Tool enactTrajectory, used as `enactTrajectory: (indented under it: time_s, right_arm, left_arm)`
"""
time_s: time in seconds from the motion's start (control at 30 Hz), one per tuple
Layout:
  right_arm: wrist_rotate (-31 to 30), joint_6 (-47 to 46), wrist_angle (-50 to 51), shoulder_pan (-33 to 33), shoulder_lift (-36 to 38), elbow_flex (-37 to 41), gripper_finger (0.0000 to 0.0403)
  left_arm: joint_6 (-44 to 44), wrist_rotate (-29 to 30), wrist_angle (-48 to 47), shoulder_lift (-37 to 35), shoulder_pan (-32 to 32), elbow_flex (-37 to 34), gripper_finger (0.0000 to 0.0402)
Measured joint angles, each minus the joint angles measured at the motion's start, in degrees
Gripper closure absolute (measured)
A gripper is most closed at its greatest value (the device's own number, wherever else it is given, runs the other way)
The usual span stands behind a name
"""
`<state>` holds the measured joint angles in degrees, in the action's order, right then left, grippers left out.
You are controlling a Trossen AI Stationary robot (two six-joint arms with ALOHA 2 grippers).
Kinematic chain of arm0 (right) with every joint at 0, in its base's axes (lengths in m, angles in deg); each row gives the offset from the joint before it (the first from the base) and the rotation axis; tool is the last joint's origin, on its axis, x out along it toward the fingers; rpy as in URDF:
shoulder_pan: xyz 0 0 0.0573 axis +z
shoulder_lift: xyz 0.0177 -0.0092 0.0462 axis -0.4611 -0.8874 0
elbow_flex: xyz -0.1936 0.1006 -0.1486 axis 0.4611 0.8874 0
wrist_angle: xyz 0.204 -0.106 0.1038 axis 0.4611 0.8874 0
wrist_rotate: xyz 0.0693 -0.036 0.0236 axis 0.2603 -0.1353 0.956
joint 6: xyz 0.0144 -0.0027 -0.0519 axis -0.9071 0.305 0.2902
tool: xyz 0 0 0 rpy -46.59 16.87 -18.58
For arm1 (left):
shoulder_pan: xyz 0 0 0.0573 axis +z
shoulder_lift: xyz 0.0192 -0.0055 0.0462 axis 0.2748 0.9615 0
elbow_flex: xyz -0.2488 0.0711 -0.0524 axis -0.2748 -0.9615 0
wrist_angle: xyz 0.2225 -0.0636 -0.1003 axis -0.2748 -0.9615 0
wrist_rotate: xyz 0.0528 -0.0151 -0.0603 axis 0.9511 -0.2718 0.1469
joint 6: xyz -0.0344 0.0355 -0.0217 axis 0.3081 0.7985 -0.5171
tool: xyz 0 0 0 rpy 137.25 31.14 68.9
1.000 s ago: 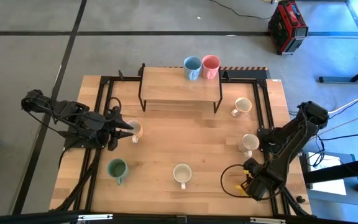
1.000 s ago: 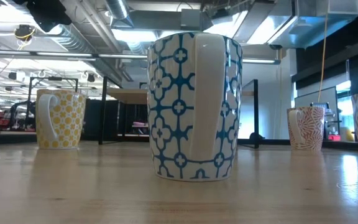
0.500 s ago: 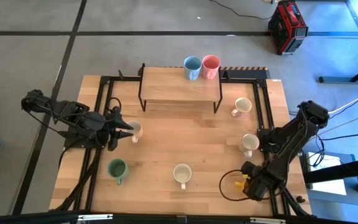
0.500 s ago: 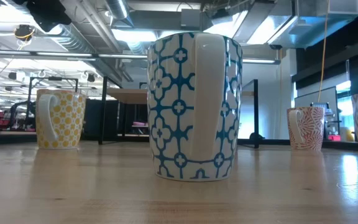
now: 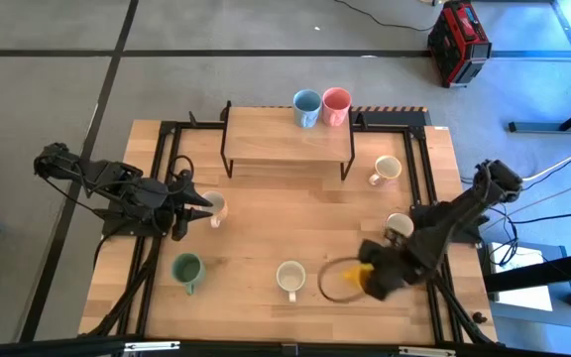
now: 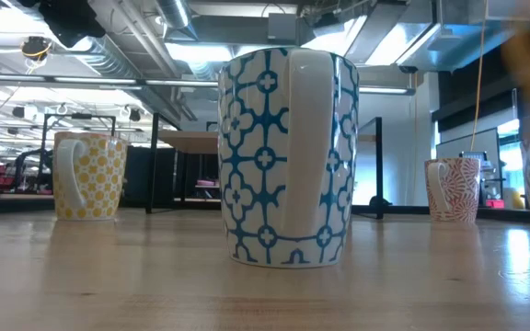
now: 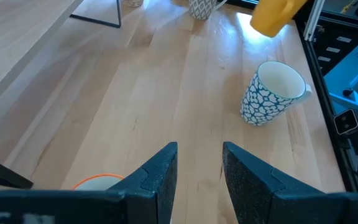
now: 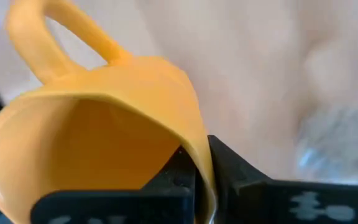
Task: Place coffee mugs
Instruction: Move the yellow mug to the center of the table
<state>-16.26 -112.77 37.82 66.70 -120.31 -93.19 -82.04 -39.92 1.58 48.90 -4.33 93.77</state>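
Observation:
My right gripper is carrying the orange mug, and the wood [image 5: 331,215] in front of the shelf is clear for it. My right gripper takes the mug there next until the mug's base stands flat.
My right gripper [image 5: 373,280] is shut on an orange mug [image 8: 98,124] and holds it above the table's near right part. The same orange mug [image 7: 275,14] shows in the air in the left wrist view. A blue mug [image 5: 306,107] and a pink mug [image 5: 336,105] stand on the raised wooden shelf [image 5: 276,134]. A green mug [image 5: 186,268] and cream mugs [image 5: 290,277], [image 5: 386,171], [image 5: 398,226] stand on the table. My left gripper [image 7: 199,162] is open beside a cream mug with an orange rim [image 7: 95,182]. I cannot tell whether it touches that mug. My right gripper pinches the orange mug's wall at the rim [image 8: 194,146], with one finger inside the mug and one outside. The handle [image 8: 48,37] is on the side away from the fingers. The mug is lifted clear of the table.
A black frame [image 5: 419,169] runs along the table's sides and back. A dark cable loop [image 5: 337,281] hangs beside my right gripper. In the low view a blue-patterned mug [image 6: 288,156] stands close in front, with a yellow-dotted mug [image 6: 88,175] and a red-patterned mug [image 6: 452,188] behind it.
My right gripper has shut on the orange mug at the table's near right corner. It has lifted the mug clear and carried it toward the table's left, in toward the middle. My left arm has kept still.

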Motion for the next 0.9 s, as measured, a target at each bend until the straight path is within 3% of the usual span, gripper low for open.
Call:
enactTrajectory:
  time_s: [0.23, 0.57, 0.9]
  right_arm:
    - [-3.70, 26.72, -0.04, -15.14, -0.55, -4.39, 0.0400]
    - [-0.08, 63.64, -1.12, -32.56, -6.88, -10.39, 0.0401]
    - [2.70, 90.38, -0.72, -42.12, -15.61, -11.50, 0.0401]
  left_arm:
    - [0.00, 0.01, 0.00, 0.00, -0.01, 0.00, 0.0279]
    - [0.00, 0.27, -0.06, 0.00, 0.01, 0.00, 0.0279]
    - [0.00, 0.40, -0.07, 0.00, 0.01, 0.00, 0.0279]
